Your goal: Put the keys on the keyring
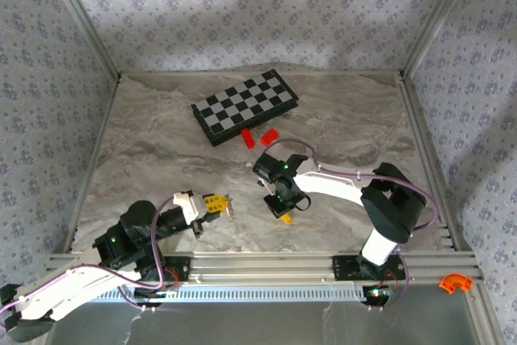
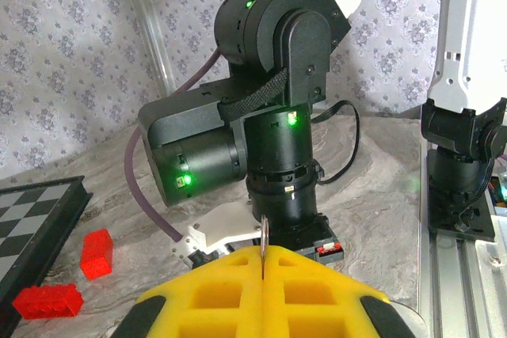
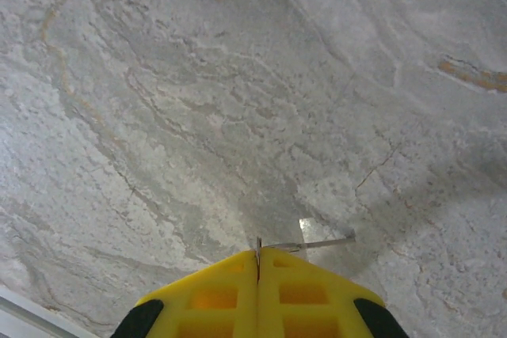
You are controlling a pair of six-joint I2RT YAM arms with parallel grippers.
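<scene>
Only a short bit of the ring [image 3: 258, 252] clears my right gripper's fingertips and the key [image 3: 326, 242] dangles, so I should lay the key down and retake the ring's edge.
My left gripper [image 1: 221, 204] [image 2: 263, 252] is shut on a thin flat metal piece [image 2: 264, 235] that stands edge-on above the yellow fingertips; it shows as a small grey bit [image 1: 230, 209] in the top view. Whether it is a key or the keyring I cannot tell. A short way to its right, my right gripper [image 1: 285, 216] [image 3: 258, 256] points down at the marble table [image 3: 198, 100], just above it. It is shut on another thin metal sliver, from which a key, seen edge-on, sticks out to the right. The left wrist view faces the right arm's black wrist [image 2: 277, 77] from close by.
A folded chessboard [image 1: 245, 105] [image 2: 32, 211] lies at the back of the table, with two red blocks [image 1: 248, 138] [image 1: 269, 136] at its near edge, also red blocks [image 2: 97, 252] [image 2: 47, 300]. An orange part [image 1: 454, 282] lies on the front rail at right.
</scene>
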